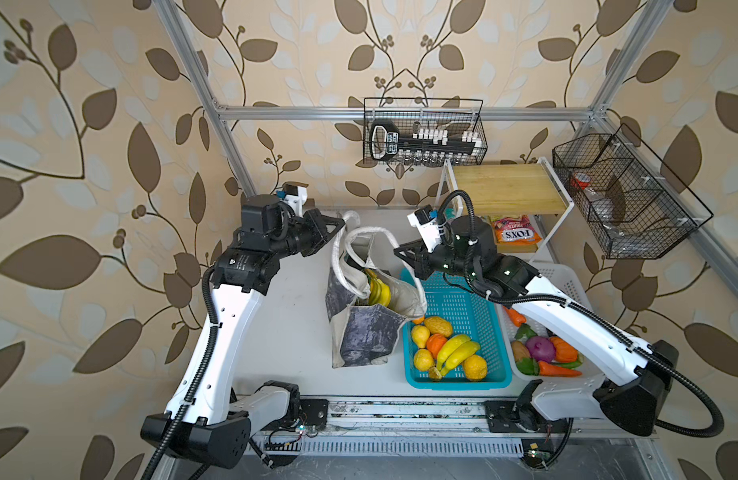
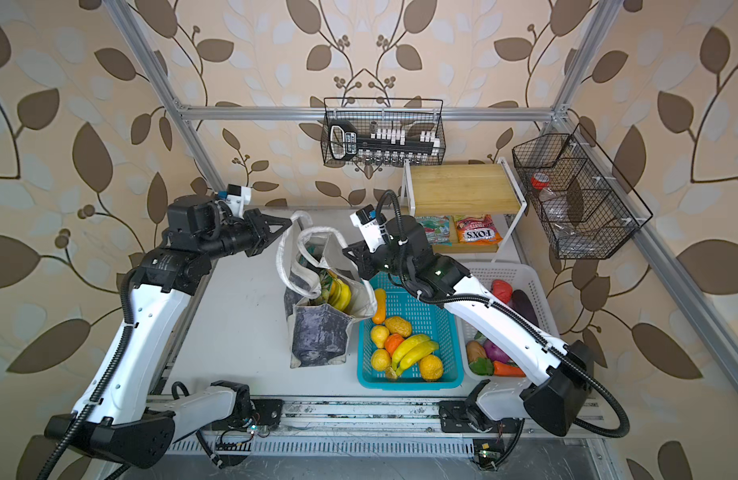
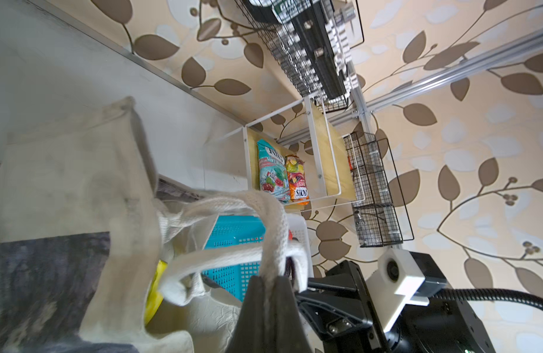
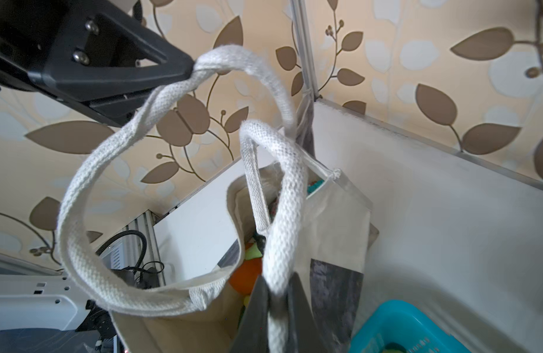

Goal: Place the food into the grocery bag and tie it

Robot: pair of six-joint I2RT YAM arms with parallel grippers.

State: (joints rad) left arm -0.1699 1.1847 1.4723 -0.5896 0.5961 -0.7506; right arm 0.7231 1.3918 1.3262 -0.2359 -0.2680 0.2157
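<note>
The way across the bag is open, so my left gripper should keep moving its raised strap handle (image 1: 335, 254) until it meets the other strap handle (image 1: 373, 230), then let go.
The grocery bag (image 1: 367, 332) (image 2: 321, 336) stands mid-table, mouth open, with a yellow banana bunch (image 1: 378, 289) (image 2: 340, 293) and an orange piece (image 4: 248, 275) inside. My left gripper (image 1: 340, 224) (image 2: 290, 222) (image 3: 268, 279) is shut on one white strap handle (image 3: 276, 229), holding it up at the bag's far left. My right gripper (image 1: 396, 250) (image 2: 344, 251) (image 4: 277, 284) is shut on the other strap handle (image 4: 287, 214). More food, bananas (image 1: 452, 351) and round yellow and orange pieces, lies in the turquoise basket (image 1: 454, 384). Two snack packets (image 2: 477, 235) (image 3: 271, 174) lie under the wooden shelf.
A white basket (image 1: 566, 282) of toy vegetables sits right of the turquoise one, under my right arm. The white-framed wooden shelf (image 1: 508, 187) stands at the back right. Black wire baskets (image 1: 425, 133) hang on the back and right walls.
</note>
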